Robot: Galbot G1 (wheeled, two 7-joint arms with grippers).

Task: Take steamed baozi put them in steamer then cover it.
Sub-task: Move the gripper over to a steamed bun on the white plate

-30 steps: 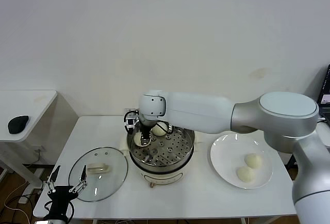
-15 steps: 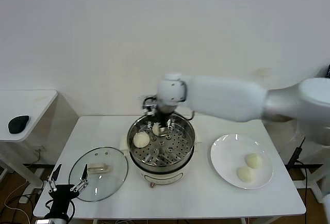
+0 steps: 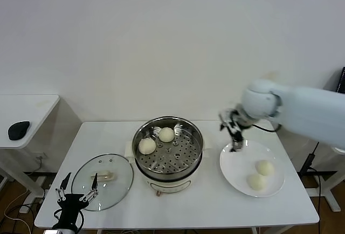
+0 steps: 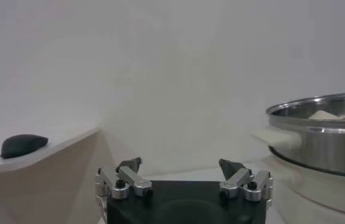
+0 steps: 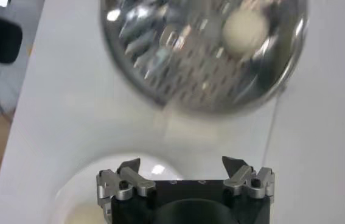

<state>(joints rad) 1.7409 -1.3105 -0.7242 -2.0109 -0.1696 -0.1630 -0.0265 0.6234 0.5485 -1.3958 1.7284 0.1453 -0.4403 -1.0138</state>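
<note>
My gripper will lift the nearer baozi [image 3: 256,182] free on its own, because the baozi on the plate keep separate round outlines [image 3: 261,174] where they touch.
The steel steamer [image 3: 168,150] stands mid-table with two cream-white baozi on its tray, one [image 3: 147,146] at the left and one [image 3: 166,134] at the back. Two more baozi [image 3: 264,167] [image 3: 256,181] lie on the white plate [image 3: 233,165] at the right. My right gripper [image 3: 235,133] is open and empty, above the plate's far-left rim. In the right wrist view it [image 5: 183,164] hangs over the plate [image 5: 99,182], with the steamer [image 5: 202,55] and a baozi [image 5: 244,30] beyond. The glass cover [image 3: 102,181] lies flat left of the steamer. My left gripper [image 3: 77,196] is open at the table's front-left edge.
A side table [image 3: 27,110] with a black mouse [image 3: 19,129] stands at the left; the mouse also shows in the left wrist view [image 4: 23,145]. The left wrist view shows the steamer's rim [image 4: 318,131] to one side. Bare tabletop [image 3: 215,201] lies in front of the steamer.
My right gripper has left the steamer, where it let go of the second baozi, and swung right to the plate. My left gripper shifted slightly right.
</note>
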